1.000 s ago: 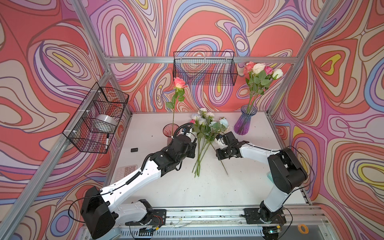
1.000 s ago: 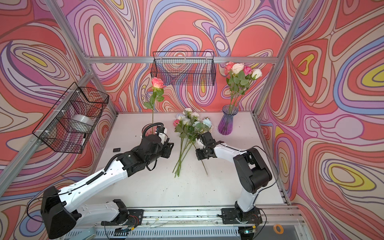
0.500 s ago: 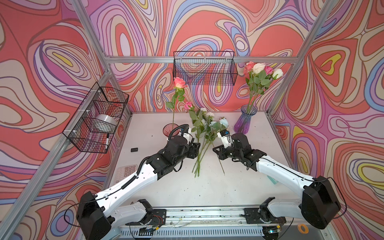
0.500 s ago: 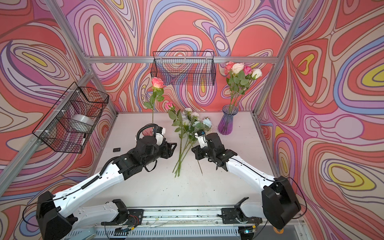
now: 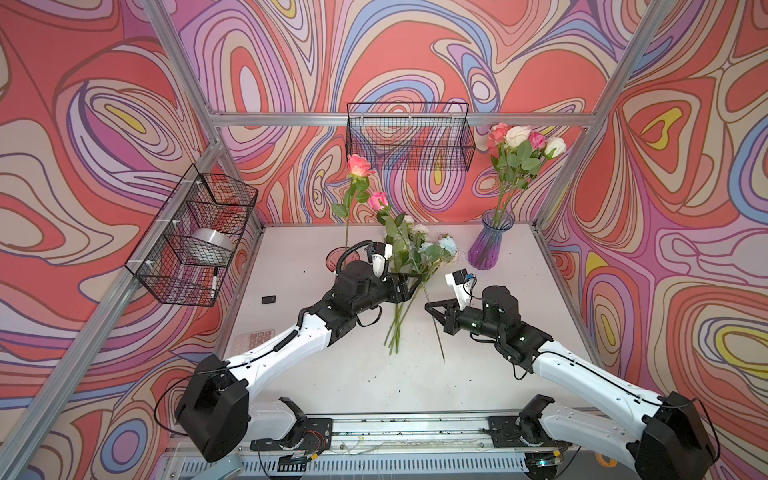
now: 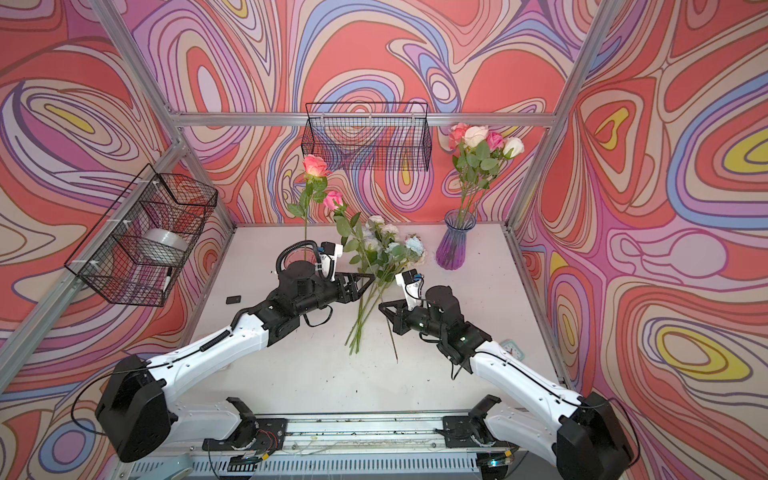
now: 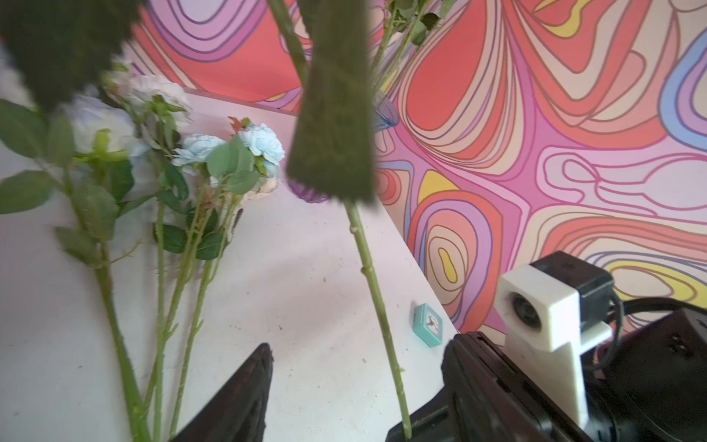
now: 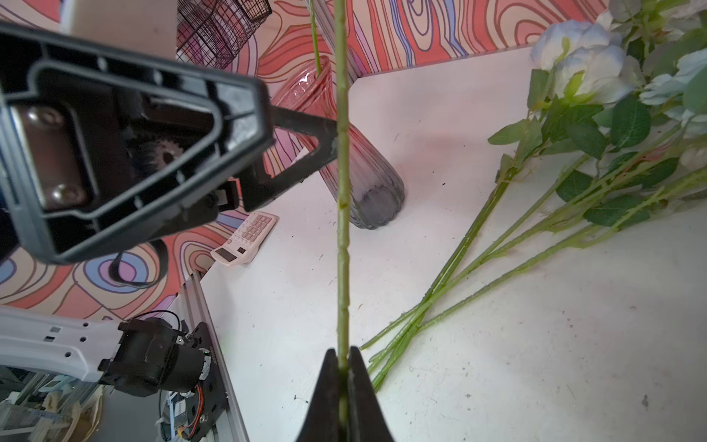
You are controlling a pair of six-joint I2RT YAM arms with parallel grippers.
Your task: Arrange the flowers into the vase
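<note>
Next, my left gripper takes the stem higher (image 8: 342, 151) before putting it in, because the pink vase (image 8: 373, 185) is on my left gripper's side and the pink rose is in my right gripper.
My right gripper (image 8: 343, 350) is shut on the lower stem of a pink rose (image 5: 377, 200), holding it tilted up above the table. Its stem (image 8: 343, 191) passes between the fingers of my open left gripper (image 7: 357, 344), close to one finger. More flowers (image 5: 415, 249) lie in a pile on the table between the arms, with pale blue and white blooms. A pink vase (image 8: 367, 183) behind my left wrist holds one coral rose (image 5: 358, 165). At the back right, a purple vase (image 5: 486, 249) holds several roses (image 5: 519, 141).
A wire basket (image 5: 409, 137) hangs on the back wall. Another basket (image 5: 195, 241) on the left wall holds a tape roll. A calculator (image 8: 246, 235) lies at the table's front left, a small black thing (image 5: 269, 298) at the left, and a teal clock (image 7: 428, 325) at the right edge.
My right gripper has drawn back from the pile and lifted the pink rose up out of it. My left gripper has opened wider and come round the raised stem.
</note>
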